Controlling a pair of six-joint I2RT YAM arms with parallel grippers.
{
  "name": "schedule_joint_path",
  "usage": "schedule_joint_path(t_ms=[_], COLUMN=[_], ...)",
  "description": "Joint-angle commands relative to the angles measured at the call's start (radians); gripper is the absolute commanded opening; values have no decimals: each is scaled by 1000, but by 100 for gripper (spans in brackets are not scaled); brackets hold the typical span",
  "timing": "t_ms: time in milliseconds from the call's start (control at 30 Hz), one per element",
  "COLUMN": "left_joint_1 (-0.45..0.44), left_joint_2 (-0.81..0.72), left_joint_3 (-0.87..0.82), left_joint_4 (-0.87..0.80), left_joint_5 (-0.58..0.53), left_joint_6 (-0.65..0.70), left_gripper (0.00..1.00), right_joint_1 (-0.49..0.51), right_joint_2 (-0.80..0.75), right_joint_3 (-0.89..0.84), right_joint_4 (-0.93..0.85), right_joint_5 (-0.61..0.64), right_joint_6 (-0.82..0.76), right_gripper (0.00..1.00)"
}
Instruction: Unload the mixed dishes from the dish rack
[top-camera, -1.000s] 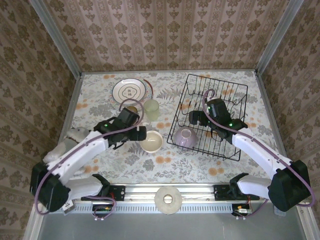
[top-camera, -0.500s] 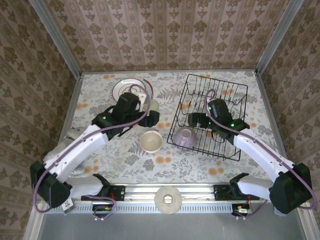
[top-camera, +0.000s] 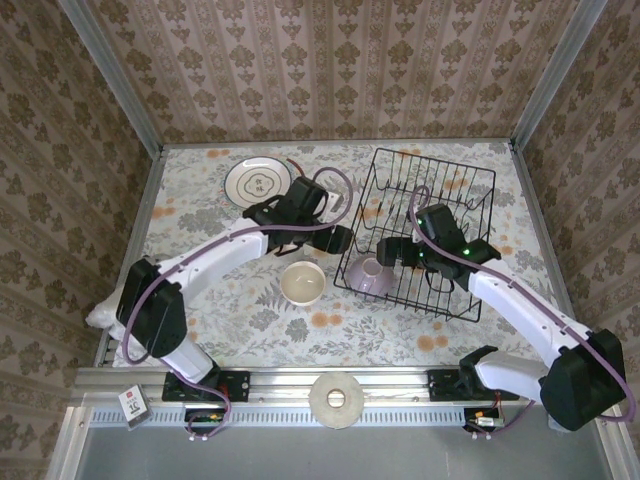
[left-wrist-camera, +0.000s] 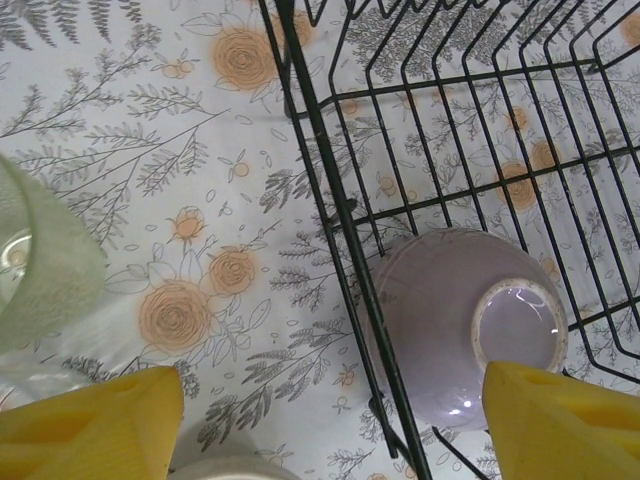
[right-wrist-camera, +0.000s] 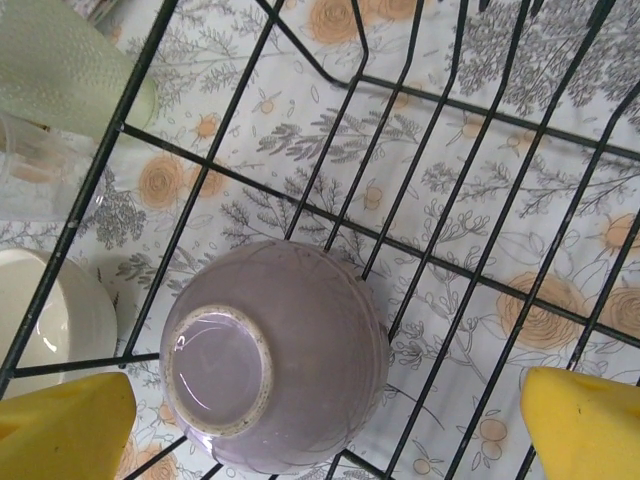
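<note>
The lilac bowl rests against the rack's side (top-camera: 348, 272), and the wire there is in the way of my left gripper. Next, my right gripper pulls the bowl toward the rack's middle (right-wrist-camera: 450, 290) first.
The black wire dish rack (top-camera: 450, 190) stands right of centre. A lilac bowl (top-camera: 370, 275) lies upside down in its near left corner. My left gripper (top-camera: 335, 240) hangs open over the rack's left wall (left-wrist-camera: 327, 170), its yellow fingers (left-wrist-camera: 90, 425) straddling the wire and the lilac bowl's (left-wrist-camera: 440, 320) edge. My right gripper (top-camera: 392, 250) is open above the lilac bowl (right-wrist-camera: 290, 340), one yellow finger (right-wrist-camera: 60, 425) on either side, not touching. On the table outside the rack sit a cream bowl (top-camera: 302, 283), a white plate with brown rings (top-camera: 257, 182) and a pale green tumbler (left-wrist-camera: 40, 260).
A small clear glass (right-wrist-camera: 30, 170) stands beside the tumbler (right-wrist-camera: 70, 65), close to the rack's left wall (right-wrist-camera: 94, 175). The cream bowl (right-wrist-camera: 45, 310) is just outside that wall. A pale ring-shaped disc (top-camera: 336, 399) lies on the front rail. Wallpapered walls enclose the table.
My left arm has swung right, from beside the cream bowl to the rack's left wall. The right gripper has shifted slightly over the lilac bowl.
</note>
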Motion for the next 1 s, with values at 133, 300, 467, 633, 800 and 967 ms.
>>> schedule_joint_path(t_ms=[133,300,467,633,800,967], left_joint_1=[-16,-22,-31,-33,-32,-32], left_joint_2=[63,114,173,214,245,269], left_joint_3=[62,90,129,150,160,166], left_joint_4=[8,16,1,-13,-14,-8], left_joint_5=[-16,6,-2,-17,-25,-24], left_joint_6=[-10,-21,-28,-48,-76,-113], left_gripper=[73,68,61,47,35,10], right_joint_1=[7,14,28,42,49,41], right_joint_2=[56,98,132,171,197,207], right_joint_3=[-2,0,8,16,16,13], right_joint_4=[-8,7,17,8,-5,-29], right_joint_5=[-54,-58,-57,-31,11,97], right_joint_6=[0,-5,-9,-18,-16,5], right_gripper=[100,100,100,100,98,89])
